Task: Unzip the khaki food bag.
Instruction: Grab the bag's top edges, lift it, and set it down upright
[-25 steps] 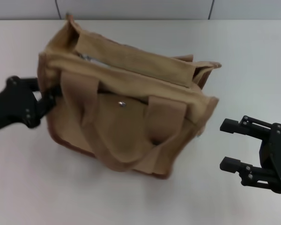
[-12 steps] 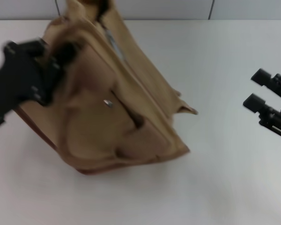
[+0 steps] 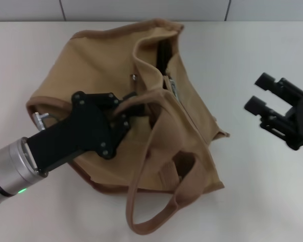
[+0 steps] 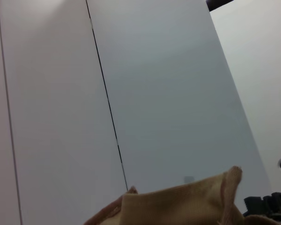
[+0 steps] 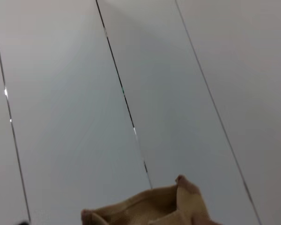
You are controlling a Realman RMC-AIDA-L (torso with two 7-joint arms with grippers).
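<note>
The silvery zipper (image 3: pixel 173 89) is across the strap from my left gripper. My left gripper should keep the strap still while my right gripper takes hold beside the zipper (image 3: pixel 184 107).
The khaki food bag (image 3: pixel 106 60) lies tipped over on the white table, mouth facing the far right. Its top is gaping, with a dark opening (image 3: pixel 164 53) and the silvery zipper (image 3: pixel 171 88) running down beside it. One loop handle (image 3: pixel 141 201) sprawls toward the front edge. My left gripper (image 3: pixel 127 113) rests on top of the bag, shut on the fabric where the other handle strap meets the bag. My right gripper (image 3: pixel 260 92) hovers open to the right of the bag, apart from it. Both wrist views catch only a tan edge of the bag (image 4: pixel 187 206) (image 5: pixel 150 208).
The white table (image 3: pixel 262 191) stretches bare to the right and front of the bag. A grey panelled wall (image 3: pixel 141 9) rises behind the table's far edge.
My left gripper has pulled the bag up and over, so it went from upright to lying on its side, with the top gaping. The right gripper drew back to the right and up.
</note>
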